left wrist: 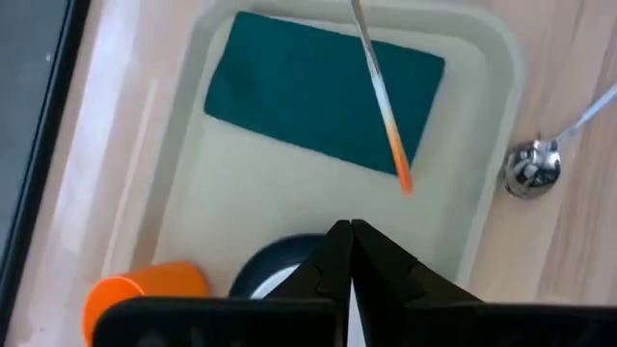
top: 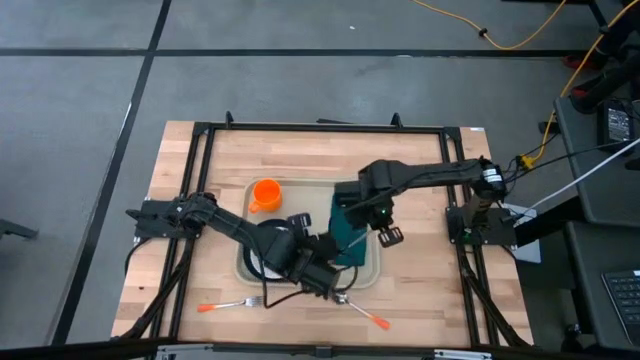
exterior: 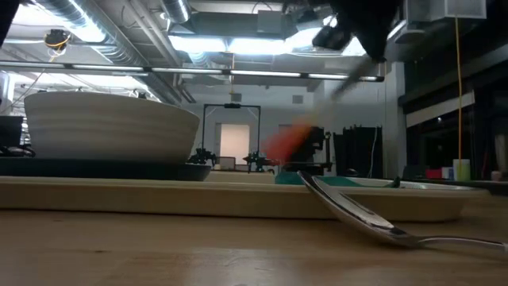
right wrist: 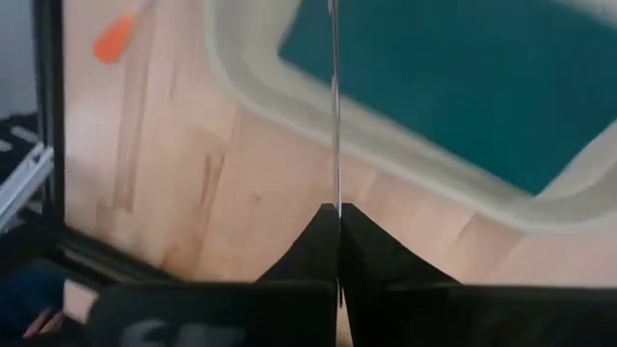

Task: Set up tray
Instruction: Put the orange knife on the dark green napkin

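Note:
My right gripper is holding the knife by its blade end (right wrist: 337,178). Next, my left gripper takes the knife's free orange handle (left wrist: 398,157) before it puts the knife down on the tray.
The pale beige tray (top: 372,275) lies mid-table. On it are a dark green napkin (left wrist: 318,92), an orange cup (top: 265,194), and a white bowl (exterior: 111,123) standing on a dark teal plate (exterior: 103,167). My right gripper (right wrist: 336,210) hovers over the tray's right edge (top: 388,236), shut on an orange-handled knife (left wrist: 378,87). My left gripper (left wrist: 349,236) is shut and hangs above the plate's edge (top: 322,272), touching nothing that shows. A spoon (exterior: 357,214) leans its bowl end on the tray's near rim. A fork (top: 230,305) lies on the table. My right gripper pinches the knife's metal blade end (right wrist: 335,193) between its two fingers. The knife is lifted clear and runs on along the line of the fingers. It slants down, with the orange handle (left wrist: 397,164) as the free, lower end over the napkin.
The fork and the spoon's orange handle (top: 378,320) lie on the wood near the table's front edge. A black frame (top: 200,130) runs round the tabletop. Bare wood shows to the left and right of the tray.

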### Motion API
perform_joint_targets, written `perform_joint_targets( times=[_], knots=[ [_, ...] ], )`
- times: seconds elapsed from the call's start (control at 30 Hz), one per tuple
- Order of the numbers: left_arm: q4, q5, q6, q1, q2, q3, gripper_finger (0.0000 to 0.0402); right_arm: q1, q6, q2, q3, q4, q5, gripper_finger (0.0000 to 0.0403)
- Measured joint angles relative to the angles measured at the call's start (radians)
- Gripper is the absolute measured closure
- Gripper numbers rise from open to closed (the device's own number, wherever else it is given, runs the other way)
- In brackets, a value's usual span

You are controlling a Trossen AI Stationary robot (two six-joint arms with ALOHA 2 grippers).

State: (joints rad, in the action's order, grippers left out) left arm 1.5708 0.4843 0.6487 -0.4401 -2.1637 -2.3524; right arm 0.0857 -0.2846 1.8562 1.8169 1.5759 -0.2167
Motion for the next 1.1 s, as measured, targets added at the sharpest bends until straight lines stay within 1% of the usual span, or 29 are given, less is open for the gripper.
perform_joint_targets(
  times=[0.13, 0.23, 0.27, 0.33, 0.43, 0.47, 0.53, 0.63, 0.77, 0.9, 1.1],
  knots=[
    [0.000, 0.045, 0.006, 0.009, 0.024, 0.000, 0.0399, 0.011, -0.009, -0.075, 0.079, -0.003, 0.007, 0.0401],
    [-0.022, 0.085, 0.007, 0.026, 0.039, 0.000, 0.0396, 0.010, -0.024, -0.130, 0.094, -0.007, 0.015, 0.0401],
    [-0.040, 0.081, 0.002, 0.038, 0.042, 0.000, 0.0394, 0.010, -0.035, -0.140, 0.094, -0.005, 0.035, 0.0401],
    [-0.103, 0.004, -0.035, 0.069, 0.044, 0.000, 0.0386, 0.010, -0.056, -0.148, 0.093, -0.005, 0.082, 0.0401],
    [-0.221, -0.170, -0.110, 0.117, 0.041, 0.001, 0.0365, 0.010, -0.094, -0.151, 0.093, -0.005, 0.114, 0.0401],
    [-0.260, -0.210, -0.126, 0.131, 0.040, 0.001, 0.0357, 0.010, -0.107, -0.151, 0.093, -0.005, 0.125, 0.0401],
    [-0.318, -0.253, -0.136, 0.150, 0.036, 0.001, 0.0337, 0.010, -0.121, -0.151, 0.092, -0.005, 0.144, 0.0401],
    [-0.319, -0.257, -0.103, 0.162, 0.035, 0.001, 0.0308, 0.010, -0.144, -0.151, 0.092, -0.005, 0.148, 0.0401],
    [-0.231, -0.214, -0.043, 0.153, 0.039, 0.001, 0.0280, 0.010, -0.147, -0.178, 0.090, -0.005, 0.152, 0.0401],
    [-0.196, -0.195, -0.026, 0.144, 0.022, 0.001, 0.0269, 0.010, -0.144, -0.204, 0.090, -0.005, 0.172, 0.0401],
    [-0.176, -0.177, -0.020, 0.143, 0.000, 0.002, 0.0265, 0.010, -0.138, -0.224, 0.091, -0.006, 0.172, 0.0401]
  ],
)
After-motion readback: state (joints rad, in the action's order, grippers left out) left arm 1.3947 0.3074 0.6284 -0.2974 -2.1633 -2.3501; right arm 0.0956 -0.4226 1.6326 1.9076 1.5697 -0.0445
